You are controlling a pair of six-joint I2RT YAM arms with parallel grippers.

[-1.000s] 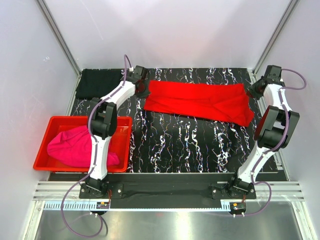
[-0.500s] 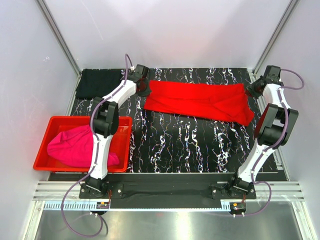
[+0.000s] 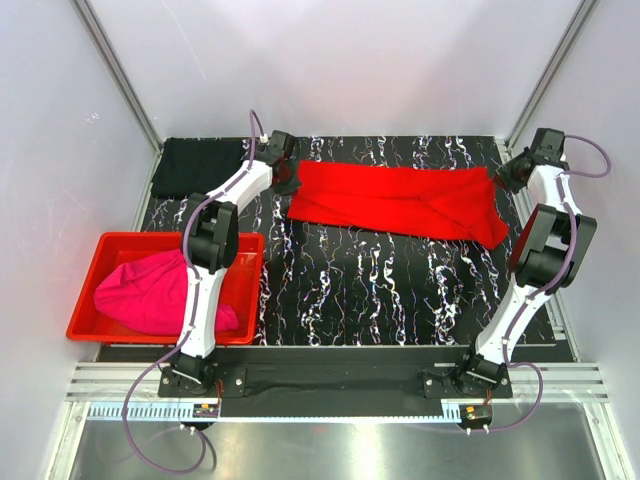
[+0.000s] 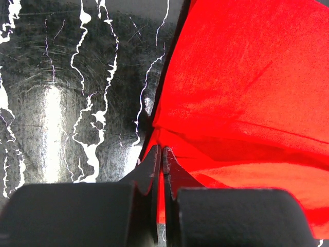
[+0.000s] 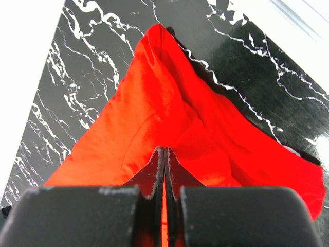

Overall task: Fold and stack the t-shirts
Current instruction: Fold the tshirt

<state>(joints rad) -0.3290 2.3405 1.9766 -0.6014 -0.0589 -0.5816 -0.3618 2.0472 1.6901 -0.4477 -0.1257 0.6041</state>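
Next, I move my right gripper away from the t-shirt's far corner and over to the cloth (image 3: 480, 232) beside the flared corner, because the red t-shirt's creased end (image 3: 462, 212) spreads out past the t-shirt's near edge.
The bright red t-shirt (image 3: 400, 200) lies stretched across the far part of the table, folded into a long band. My left gripper (image 3: 290, 180) is shut on its left edge; in the left wrist view the fingertips (image 4: 160, 150) pinch red cloth (image 4: 231, 92). At the other end, my right gripper (image 3: 503, 180) is shut on the shirt's right end, and the right wrist view shows the gripper (image 5: 164, 150) clamping red fabric (image 5: 154, 103). A black t-shirt (image 3: 200, 165) lies folded at the far left corner. The magenta t-shirt (image 3: 150, 295) sits bunched in the bin.
A rigid red plastic bin (image 3: 85, 290) stands at the near left, partly off the black marbled table top (image 3: 380, 290). White walls and metal frame posts close in the far side and both flanks.
Both grippers stayed shut on the red t-shirt. The right wrist edged toward the far right corner, and the shirt's right end drew up slightly. The left wrist shifted a little.
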